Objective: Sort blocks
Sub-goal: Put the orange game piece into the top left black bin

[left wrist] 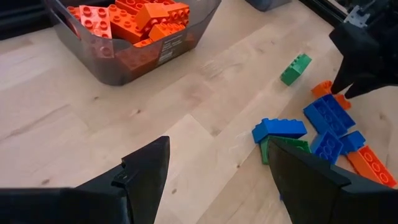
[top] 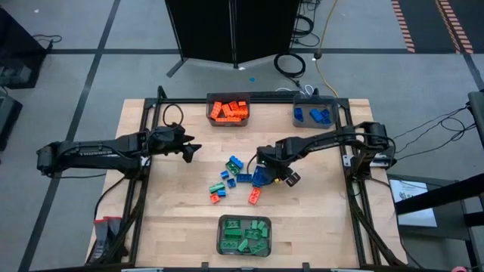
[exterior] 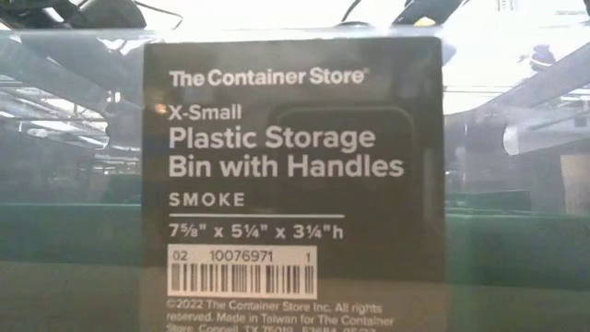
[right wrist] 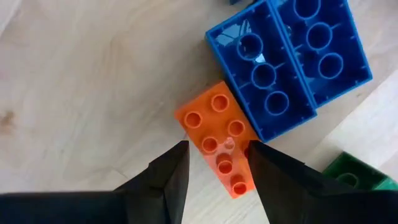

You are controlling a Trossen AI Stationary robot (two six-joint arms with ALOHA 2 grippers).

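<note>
My right gripper should pull the orange block clear and grip its long sides (right wrist: 219, 142) squarely, because the orange block is at a slant beneath my fingers, against the upturned blue block.
Several loose blocks (top: 234, 177) in blue, green and orange lie at the middle of the table. My right gripper (right wrist: 216, 163) points down at the right side of this heap and is open over an orange block (right wrist: 214, 127). That block lies studs up next to an upturned blue block (right wrist: 292, 62). My left gripper (left wrist: 217, 180) hangs open above bare wood to the left of the heap (top: 190, 149), with nothing between its fingers. My right gripper has its two fingers open above the orange block, toward one end of the block. The fingers come from above, pointing down, and lie across the block. The block lies flat on the table, studs up.
A bin of orange blocks (top: 228, 111) and a bin of blue blocks (top: 314, 115) stand at the far edge. A bin of green blocks (top: 244, 234) stands at the near edge. That bin's label (exterior: 290, 184) fills the low view. A green block (right wrist: 354, 177) lies close by the right gripper.
</note>
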